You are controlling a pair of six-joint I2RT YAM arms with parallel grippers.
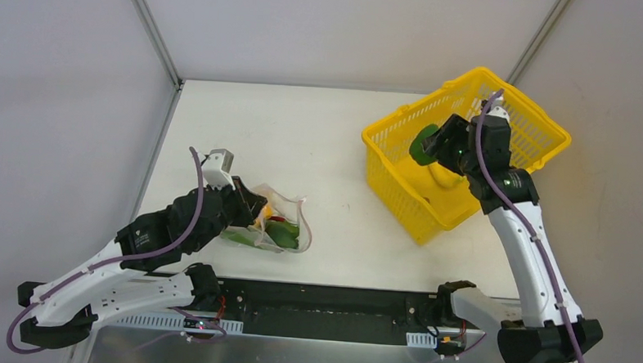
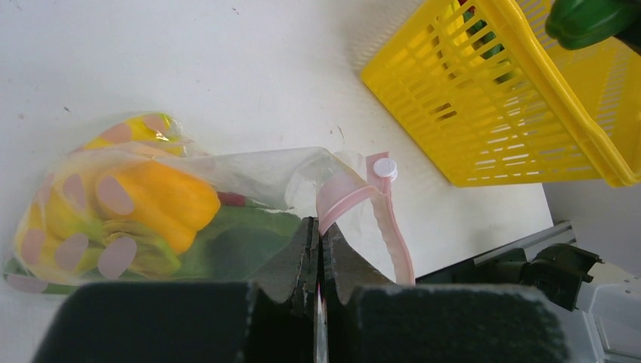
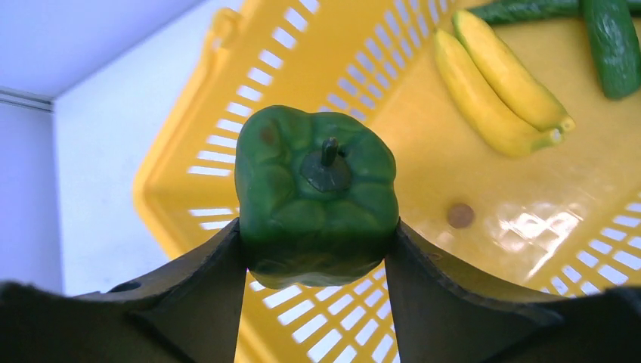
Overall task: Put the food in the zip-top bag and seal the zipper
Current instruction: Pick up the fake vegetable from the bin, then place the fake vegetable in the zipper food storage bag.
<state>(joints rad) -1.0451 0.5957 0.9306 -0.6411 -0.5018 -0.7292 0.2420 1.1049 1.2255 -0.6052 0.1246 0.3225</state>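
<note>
I should keep moving the green bell pepper with my right gripper until it is inside the bag [image 1: 283,232], because my left gripper is holding the bag's opening [image 1: 302,221] open toward the basket.
The clear zip-top bag [image 1: 282,227] lies on the table at the front left, its mouth towards the basket. Through the plastic show an orange pepper [image 2: 162,198] and green food [image 2: 234,243]. My left gripper [image 2: 319,231] is shut on the bag's mouth edge, where the pink zipper [image 2: 393,227] loops out; a white slider [image 2: 385,167] sits at its far end. My right gripper [image 3: 317,234] is shut on a green bell pepper [image 3: 317,189], held above the basket's left rim [image 1: 423,143]. A yellow banana bunch [image 3: 495,83] and green cucumbers [image 3: 612,45] lie in the basket.
The yellow mesh basket [image 1: 396,189] stands at the back right of the white table, about a hand's length right of the bag. White walls close in the table on the left, the back and the right. Both arm bases sit on the black rail [image 1: 329,309] at the near edge.
</note>
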